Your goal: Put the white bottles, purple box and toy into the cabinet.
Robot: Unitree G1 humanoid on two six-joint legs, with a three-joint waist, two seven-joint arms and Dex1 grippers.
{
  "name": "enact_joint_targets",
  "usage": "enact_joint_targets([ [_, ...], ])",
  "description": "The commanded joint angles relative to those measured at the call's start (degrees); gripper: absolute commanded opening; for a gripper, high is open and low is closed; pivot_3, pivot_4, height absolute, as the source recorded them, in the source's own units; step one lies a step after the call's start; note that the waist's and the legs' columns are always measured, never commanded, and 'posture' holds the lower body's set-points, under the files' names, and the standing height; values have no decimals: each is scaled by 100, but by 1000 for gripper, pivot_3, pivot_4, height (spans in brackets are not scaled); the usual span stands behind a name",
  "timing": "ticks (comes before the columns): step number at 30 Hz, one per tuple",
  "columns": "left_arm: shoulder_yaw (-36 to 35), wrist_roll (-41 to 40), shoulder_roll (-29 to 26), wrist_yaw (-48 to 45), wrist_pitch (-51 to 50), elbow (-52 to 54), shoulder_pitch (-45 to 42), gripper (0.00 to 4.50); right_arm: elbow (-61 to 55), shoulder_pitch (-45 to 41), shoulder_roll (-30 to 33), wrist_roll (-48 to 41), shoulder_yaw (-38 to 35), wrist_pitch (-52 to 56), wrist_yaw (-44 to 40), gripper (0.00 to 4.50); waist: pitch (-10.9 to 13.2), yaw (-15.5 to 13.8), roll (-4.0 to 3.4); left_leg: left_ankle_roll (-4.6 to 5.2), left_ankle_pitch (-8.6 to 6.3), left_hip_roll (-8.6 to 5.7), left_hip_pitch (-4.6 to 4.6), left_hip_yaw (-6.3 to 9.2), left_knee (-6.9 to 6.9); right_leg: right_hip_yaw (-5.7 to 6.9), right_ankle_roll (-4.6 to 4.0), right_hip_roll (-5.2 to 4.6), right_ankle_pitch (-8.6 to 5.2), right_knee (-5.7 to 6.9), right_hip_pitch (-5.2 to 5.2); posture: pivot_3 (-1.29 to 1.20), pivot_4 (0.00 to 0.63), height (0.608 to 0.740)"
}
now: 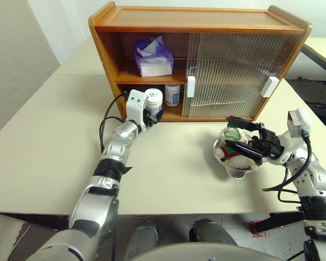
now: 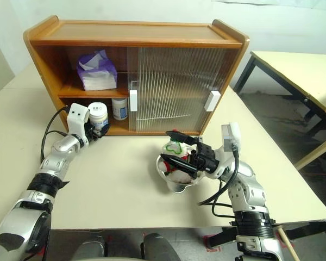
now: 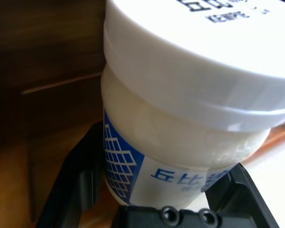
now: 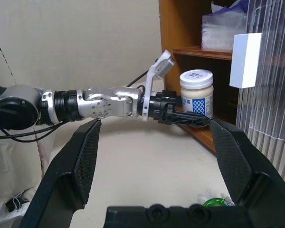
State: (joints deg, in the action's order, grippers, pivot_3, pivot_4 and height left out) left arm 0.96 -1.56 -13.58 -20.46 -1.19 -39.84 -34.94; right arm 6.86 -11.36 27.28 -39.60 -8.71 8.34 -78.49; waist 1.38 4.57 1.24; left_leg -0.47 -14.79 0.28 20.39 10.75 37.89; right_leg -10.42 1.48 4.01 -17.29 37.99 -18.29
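Note:
The white bottle (image 1: 154, 98) is upright in front of the open space (image 1: 152, 86) next to the second bottle, so the robot's left gripper should go on moving inward until the base of the white bottle stands on the shelf.
My left gripper (image 1: 156, 112) is shut on one white bottle (image 1: 154, 100), holding it upright at the open left end of the cabinet's (image 1: 195, 19) lower shelf. The label of this bottle (image 3: 180, 118) sits between the black fingers (image 3: 80, 175). A second white bottle (image 1: 173, 94) stands further in on that shelf. On the upper shelf rests the purple box (image 1: 153, 57). The toy (image 1: 231, 148) lies in a shiny metal bowl (image 1: 240, 169) on the table. My right gripper (image 1: 229, 131) is open, pointing left just over the toy, with nothing in it.
Both ribbed sliding doors (image 1: 233, 68) cover the cabinet's right part, leaving the left part open. The cabinet stands on a pale table (image 1: 179, 179). A second table (image 2: 293, 65) stands off to the right across a gap of floor.

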Motion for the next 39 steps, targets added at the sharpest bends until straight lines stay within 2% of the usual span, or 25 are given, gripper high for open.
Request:
enact_joint_targets([
  [1,-48,58,96,156,168,-373,-314,3186,12,-19,23,58,20,-23,-44,4500,1,-4,2,0,0,0,0,0,0,0,0,0,0,0,0,-145,7,740],
  [12,-118,97,171,564,371,-1614,-1045,3186,84,-18,59,62,-8,-36,-136,4500,6,2,10,-6,4,0,-1,0,3,0,26,0,-4,0,2,-152,13,740],
  [32,-371,139,240,1192,610,-2772,-1696,3186,137,-4,62,81,3,-44,-180,4500,23,24,29,-9,13,-2,-3,-1,3,0,36,1,3,0,4,-151,26,740],
  [33,-374,133,245,1186,606,-2796,-1710,3938,144,-7,65,81,0,-44,-185,4500,24,23,30,-7,16,-3,-3,-1,3,0,36,1,5,1,4,-153,26,740],
  [35,-379,123,251,1135,589,-2839,-1735,4476,152,-6,70,85,-6,-53,-189,4500,24,23,31,-6,19,-3,-4,-1,4,0,36,1,8,0,5,-153,26,740],
  [39,-418,110,283,1091,586,-2874,-1713,4476,162,22,97,84,-24,-66,-210,4500,25,24,31,-5,22,-4,-9,-1,5,0,32,1,12,0,9,-154,29,740],
])
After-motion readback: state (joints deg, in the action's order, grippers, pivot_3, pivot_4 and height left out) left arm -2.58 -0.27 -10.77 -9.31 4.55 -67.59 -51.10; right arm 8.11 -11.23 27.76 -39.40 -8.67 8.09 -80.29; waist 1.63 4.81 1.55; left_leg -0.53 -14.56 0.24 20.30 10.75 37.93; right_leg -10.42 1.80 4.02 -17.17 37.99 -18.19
